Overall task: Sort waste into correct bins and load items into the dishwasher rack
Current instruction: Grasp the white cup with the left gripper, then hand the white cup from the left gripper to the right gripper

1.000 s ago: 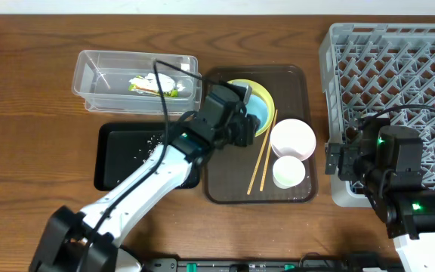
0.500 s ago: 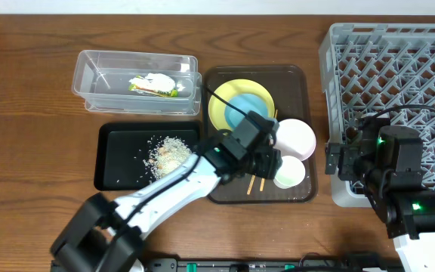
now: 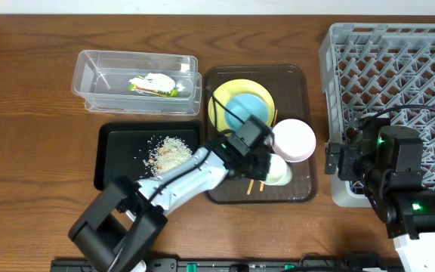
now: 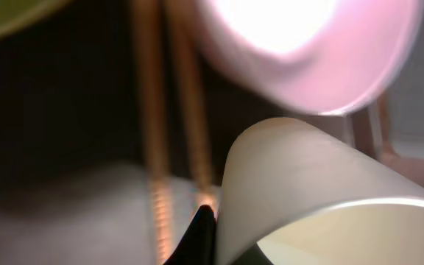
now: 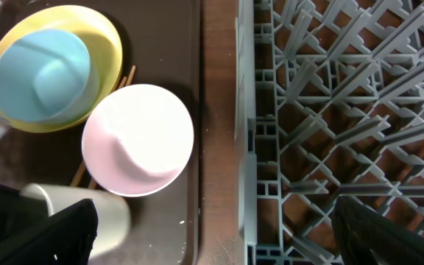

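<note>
The small white cup is in my left gripper. The dishwasher rack (image 3: 399, 87) is on my right gripper's side, so next I raise the cup (image 3: 279, 173) and pass it over.
My left gripper (image 3: 265, 165) is shut on the rim of the small white cup (image 3: 280, 171), which tilts on the brown tray. In the left wrist view one black fingertip (image 4: 205, 230) presses the cup (image 4: 308, 184) wall from outside. The white-pink bowl (image 3: 294, 140) sits just behind it, and the chopsticks (image 3: 251, 185) lie under my arm. The light blue bowl (image 3: 246, 112) rests on the yellow plate (image 3: 223, 97). The wrapper (image 3: 153, 85) lies in the clear tub (image 3: 97, 75); rice scraps (image 3: 168, 151) lie in the black tray (image 3: 115, 174). My right gripper (image 5: 219, 243) stands open beside the dishwasher rack (image 3: 399, 60).
The brown serving tray (image 3: 299, 75) holds the dishes between the bins and the rack. A narrow strip of wooden table (image 5: 218, 110) separates the tray from the rack's left wall (image 5: 245, 147). My right arm's base sits at the front right.
My left arm has swung from over the plate down to the cup and shut on its rim; the cup now tilts toward the arm. The right arm has not moved.
</note>
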Action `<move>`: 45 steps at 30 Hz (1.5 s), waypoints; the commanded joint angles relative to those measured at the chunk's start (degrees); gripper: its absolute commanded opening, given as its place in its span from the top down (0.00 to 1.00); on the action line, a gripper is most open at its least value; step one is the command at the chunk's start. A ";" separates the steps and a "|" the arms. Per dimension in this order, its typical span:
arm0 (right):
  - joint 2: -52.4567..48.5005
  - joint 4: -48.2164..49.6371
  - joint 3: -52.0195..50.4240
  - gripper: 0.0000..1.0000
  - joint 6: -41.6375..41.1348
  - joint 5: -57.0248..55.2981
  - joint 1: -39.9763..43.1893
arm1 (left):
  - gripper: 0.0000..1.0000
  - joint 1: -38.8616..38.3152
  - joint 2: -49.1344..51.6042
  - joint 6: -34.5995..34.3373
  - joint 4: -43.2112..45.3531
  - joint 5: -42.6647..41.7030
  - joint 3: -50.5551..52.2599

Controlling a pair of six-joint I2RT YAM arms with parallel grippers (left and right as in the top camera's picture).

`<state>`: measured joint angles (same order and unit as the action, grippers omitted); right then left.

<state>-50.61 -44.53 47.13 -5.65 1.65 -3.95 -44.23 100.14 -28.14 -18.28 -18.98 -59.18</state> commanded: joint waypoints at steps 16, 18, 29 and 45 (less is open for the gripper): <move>-11.19 5.18 0.85 0.02 15.30 45.27 -0.44 | 0.94 26.88 -7.54 -13.38 15.69 -47.78 -0.68; -14.40 6.38 0.85 0.03 18.86 52.68 -0.44 | 0.94 26.88 -7.43 -13.81 15.93 -52.15 -0.68; -25.11 27.74 0.85 0.13 22.40 79.41 -0.44 | 0.94 21.92 -7.43 -13.81 15.58 -60.13 -0.68; -25.05 34.88 0.85 0.44 21.31 85.15 -0.44 | 0.90 21.16 -7.43 -14.16 15.63 -59.87 -0.68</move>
<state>-75.70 -9.56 47.20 14.96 82.91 -3.92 -23.09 92.27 -41.89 -2.74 -78.24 -59.27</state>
